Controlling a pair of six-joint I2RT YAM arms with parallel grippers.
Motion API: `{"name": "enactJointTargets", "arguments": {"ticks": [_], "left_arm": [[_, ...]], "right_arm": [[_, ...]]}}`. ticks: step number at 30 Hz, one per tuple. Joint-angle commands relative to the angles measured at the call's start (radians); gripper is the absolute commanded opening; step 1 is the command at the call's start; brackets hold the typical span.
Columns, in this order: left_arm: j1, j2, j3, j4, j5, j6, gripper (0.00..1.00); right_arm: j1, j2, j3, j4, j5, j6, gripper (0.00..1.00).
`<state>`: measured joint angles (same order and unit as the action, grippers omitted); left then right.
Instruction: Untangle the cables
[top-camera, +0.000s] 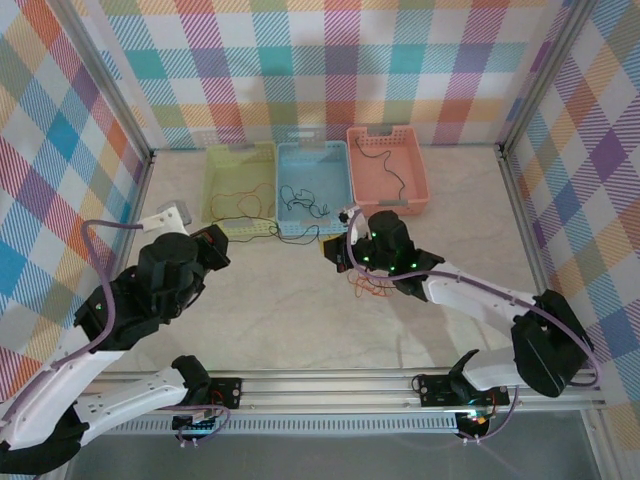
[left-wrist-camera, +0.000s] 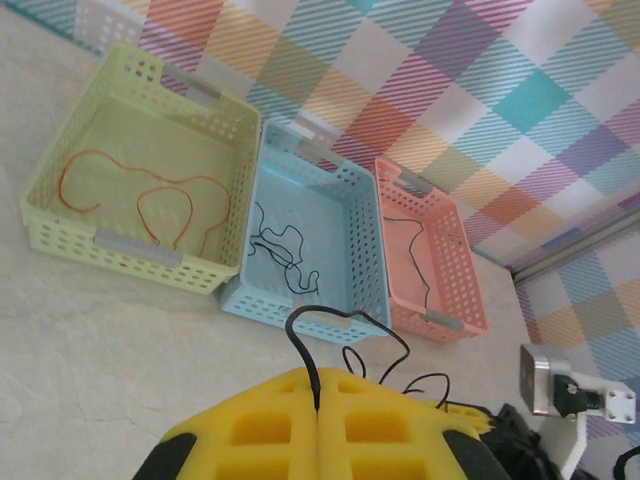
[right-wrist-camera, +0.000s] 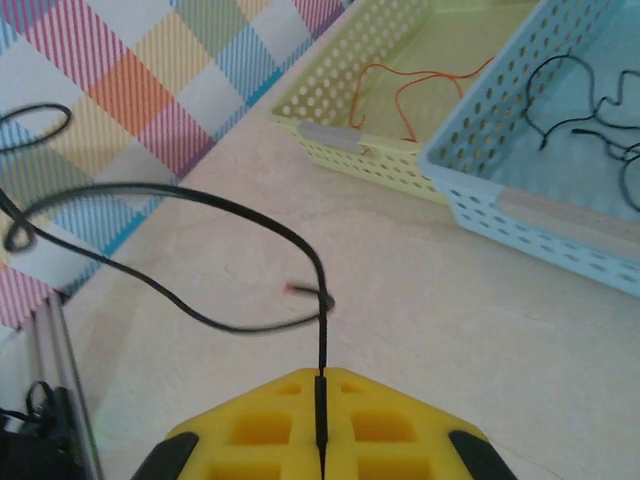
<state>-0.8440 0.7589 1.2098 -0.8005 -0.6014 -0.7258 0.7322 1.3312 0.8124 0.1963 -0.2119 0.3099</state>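
My left gripper holds the black cable (top-camera: 278, 234) clear of the orange cables, so my right gripper goes on and releases the cable's end (top-camera: 317, 235) by the blue basket.
One black cable (top-camera: 300, 234) stretches between both grippers just in front of the baskets. My left gripper (left-wrist-camera: 318, 378) is shut on one end, and the cable (left-wrist-camera: 335, 314) arches up from its yellow pads. My right gripper (right-wrist-camera: 321, 378) is shut on the other end, where the cable (right-wrist-camera: 210, 205) loops away to the left above the table. A small tangle of orange cables (top-camera: 368, 287) lies on the table under the right arm. In the top view the left gripper (top-camera: 218, 243) and the right gripper (top-camera: 347, 248) sit a short way apart.
Three baskets stand in a row at the back. The green basket (left-wrist-camera: 60, 235) holds an orange cable (left-wrist-camera: 150, 195), the blue basket (left-wrist-camera: 370, 250) a black cable (left-wrist-camera: 280, 245), and the pink basket (left-wrist-camera: 460, 270) a dark green cable (left-wrist-camera: 420, 255). Checked walls enclose the table.
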Motion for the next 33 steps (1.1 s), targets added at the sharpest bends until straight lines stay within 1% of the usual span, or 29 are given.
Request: {"name": "enactJointTargets", "arguments": {"ticks": [1, 3, 7, 13, 18, 19, 20, 22, 23, 25, 26, 30, 33], "left_arm": [[-0.008, -0.03, 0.032, -0.051, -0.022, 0.12, 0.0], [-0.009, -0.039, 0.039, -0.055, -0.023, 0.159, 0.0], [-0.009, -0.047, 0.046, -0.049, 0.018, 0.221, 0.0], [-0.007, -0.049, 0.045, -0.052, 0.018, 0.248, 0.0], [-0.008, -0.038, 0.037, -0.037, 0.051, 0.273, 0.0], [-0.009, -0.036, 0.032, -0.026, 0.069, 0.281, 0.0], [-0.008, -0.031, 0.028, -0.013, 0.088, 0.287, 0.0], [-0.008, -0.011, 0.027, 0.004, 0.11, 0.29, 0.0], [-0.008, 0.005, 0.031, 0.013, 0.114, 0.292, 0.0], [-0.008, 0.043, 0.043, 0.035, 0.117, 0.306, 0.0], [-0.009, 0.068, 0.056, 0.044, 0.118, 0.311, 0.0], [-0.003, 0.175, 0.118, 0.095, 0.133, 0.34, 0.0], [0.024, 0.288, 0.18, 0.137, 0.142, 0.376, 0.0]], "right_arm": [[-0.018, -0.059, -0.028, -0.095, 0.037, -0.142, 0.0], [-0.035, -0.08, -0.045, -0.1, 0.037, -0.162, 0.0], [-0.057, -0.109, -0.061, -0.126, 0.048, -0.205, 0.0], [-0.082, -0.15, -0.083, -0.138, 0.063, -0.22, 0.0], [-0.098, -0.172, -0.102, -0.13, 0.052, -0.207, 0.0], [-0.099, -0.175, -0.104, -0.124, 0.04, -0.205, 0.05], [-0.099, -0.179, -0.103, -0.121, 0.029, -0.199, 0.2], [-0.099, -0.189, -0.101, -0.109, 0.007, -0.196, 0.57], [-0.099, -0.195, -0.097, -0.11, 0.004, -0.196, 0.67], [-0.099, -0.211, -0.086, -0.126, 0.033, -0.196, 0.76], [-0.098, -0.22, -0.085, -0.136, 0.067, -0.196, 0.78], [-0.101, -0.241, -0.135, -0.102, 0.193, -0.17, 0.79], [-0.102, -0.239, -0.224, -0.002, 0.267, -0.146, 0.79]]}}
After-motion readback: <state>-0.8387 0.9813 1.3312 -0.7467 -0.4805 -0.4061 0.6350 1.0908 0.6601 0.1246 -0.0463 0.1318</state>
